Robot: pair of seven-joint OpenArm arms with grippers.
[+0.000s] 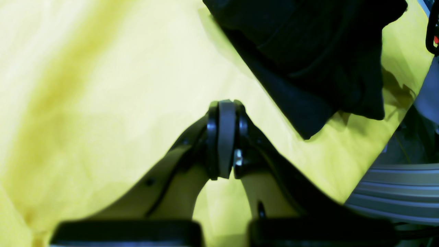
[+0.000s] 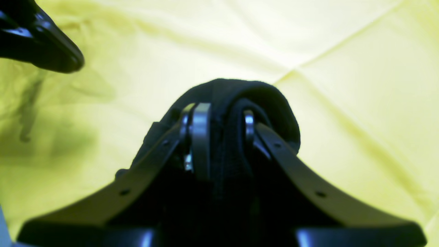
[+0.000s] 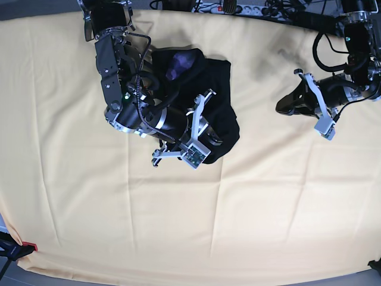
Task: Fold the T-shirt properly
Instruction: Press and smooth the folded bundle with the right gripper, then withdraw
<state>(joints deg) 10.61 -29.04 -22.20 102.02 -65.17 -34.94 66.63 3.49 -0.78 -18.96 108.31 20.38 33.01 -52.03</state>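
Next, I lay the fold held in my right gripper toward my left gripper, since that is a thick fold of the crumpled T-shirt (image 3: 226, 146), and then spread the T-shirt with both grippers.
The black T-shirt (image 3: 217, 83) lies crumpled on the pale yellow cloth at the back middle, with a bit of purple print (image 3: 178, 62) showing near its far edge. My right gripper (image 3: 215, 140) is at the shirt's front edge, shut on a thick fold of the black fabric (image 2: 264, 99) that wraps over its fingertips (image 2: 200, 116). My left gripper (image 3: 281, 109) hovers off to the right, apart from the shirt, jaws shut with nothing between them (image 1: 224, 106). The left wrist view has the shirt (image 1: 308, 51) ahead and to the right of it.
The pale yellow cloth (image 3: 119, 208) covers the whole table, creased in places. Cables and a power strip (image 3: 238, 9) run along the back edge. A red clamp (image 3: 28, 246) sits at the front left corner. An aluminium frame rail (image 1: 394, 192) shows past the cloth's edge.
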